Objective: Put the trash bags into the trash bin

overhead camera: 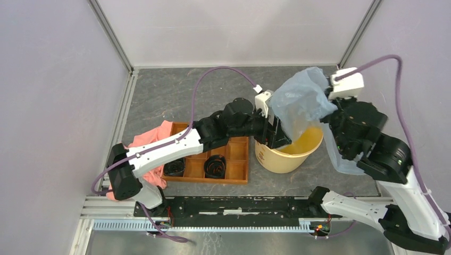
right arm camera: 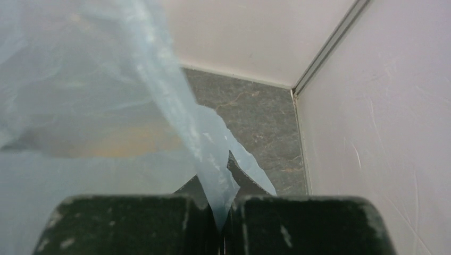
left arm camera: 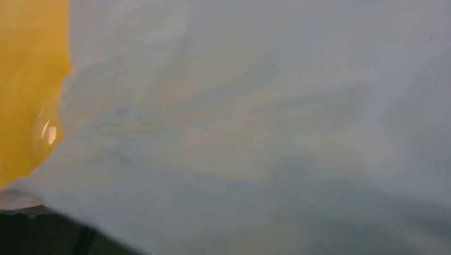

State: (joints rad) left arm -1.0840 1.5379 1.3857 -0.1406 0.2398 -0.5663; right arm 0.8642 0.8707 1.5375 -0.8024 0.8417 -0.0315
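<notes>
Next, my left gripper backs off toward the tray point(overhead camera: 239, 154), because the trash bag point(overhead camera: 299, 100) bunches up over it. It should then take the trash bag's loose edge from there.
The pale-blue trash bag point(overhead camera: 300, 103) is held up over the yellow-tan trash bin point(overhead camera: 290, 156), its lower end hanging into the bin's mouth. My right gripper point(right arm camera: 222, 212) is shut on a fold of the bag point(right arm camera: 170, 106) and holds it high at the bin's far right; in the top view it point(overhead camera: 334, 103) sits at the bag's right edge. My left gripper point(overhead camera: 277, 135) reaches over the bin's left rim under the film. The bag point(left arm camera: 266, 133) fills most of the left wrist view and hides most of the fingers; the bin's wall point(left arm camera: 26, 79) shows at left.
An orange-brown compartment tray point(overhead camera: 236, 154) with black round parts point(overhead camera: 215, 166) lies just left of the bin, under my left arm. A salmon-pink cloth point(overhead camera: 151, 141) lies at the tray's left. More bag film point(overhead camera: 340, 159) hangs right of the bin. Enclosure walls stand close around.
</notes>
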